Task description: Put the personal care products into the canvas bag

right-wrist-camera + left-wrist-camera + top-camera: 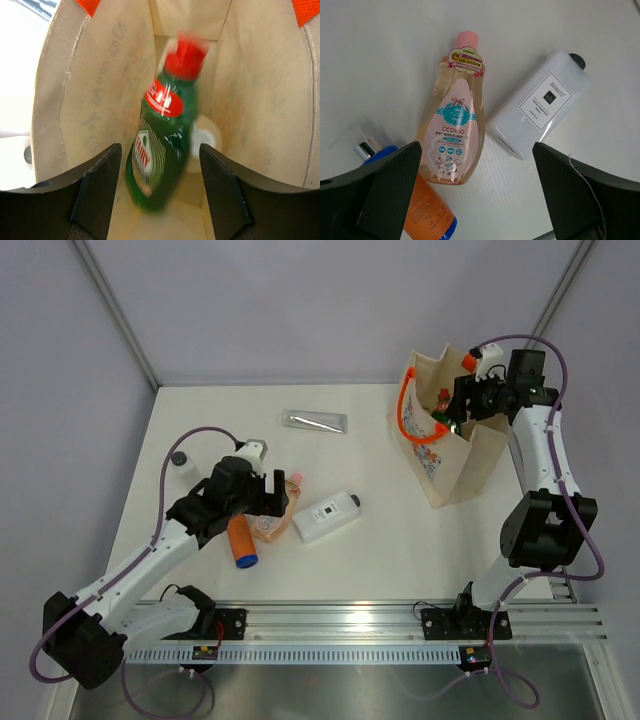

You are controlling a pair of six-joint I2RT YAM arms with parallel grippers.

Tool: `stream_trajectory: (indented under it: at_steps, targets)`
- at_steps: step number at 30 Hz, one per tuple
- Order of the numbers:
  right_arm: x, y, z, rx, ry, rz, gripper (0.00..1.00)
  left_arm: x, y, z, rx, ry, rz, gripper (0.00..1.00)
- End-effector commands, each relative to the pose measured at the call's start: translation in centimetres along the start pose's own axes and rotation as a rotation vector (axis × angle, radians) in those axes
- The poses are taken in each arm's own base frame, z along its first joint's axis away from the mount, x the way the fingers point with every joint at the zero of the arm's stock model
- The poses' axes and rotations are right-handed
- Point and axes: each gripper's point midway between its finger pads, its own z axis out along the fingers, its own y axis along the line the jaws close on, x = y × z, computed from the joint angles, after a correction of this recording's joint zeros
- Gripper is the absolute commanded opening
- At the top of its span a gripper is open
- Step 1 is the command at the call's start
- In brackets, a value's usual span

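The peach-pink bottle (270, 527) lies far from the canvas bag, so my left gripper should take it near its pink cap (465, 62) and hand it to my right gripper.
My right gripper (462, 405) hangs open over the mouth of the canvas bag (470, 455). In the right wrist view the green bottle with red cap (162, 150) is inside the bag (90, 100), motion-blurred, below and between my spread fingers (97, 185) without touching them. My left gripper (275, 502) is open above the peach-pink bottle (454, 125), with the white flat bottle (540, 107) to its right and the orange cylinder (422, 210) to its left. All three lie on the table. The silver tube (315, 420) lies at the far middle.
A pale bottle with a dark top (180, 462) stands near the table's left edge. A white round thing (206, 142) sits at the bag's bottom. The bag's orange handle (403, 405) hangs on its left side. The grey wall stands behind.
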Motion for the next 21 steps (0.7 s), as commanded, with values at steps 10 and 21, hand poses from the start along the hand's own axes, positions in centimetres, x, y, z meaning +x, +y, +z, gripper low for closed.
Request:
stream_trajectory:
  at_steps: [10,21]
  targets:
    - [-6.7,1.9,-5.8,0.006,-0.157,-0.13,0.97,0.4,0.8,2.3,-0.099,0.171,0.11,0.99]
    - [-3.0,14.9,-16.0,-0.336,-0.321,-0.298,1.0,3.4,1.8,10.7,-0.156,0.434,0.244,0.99]
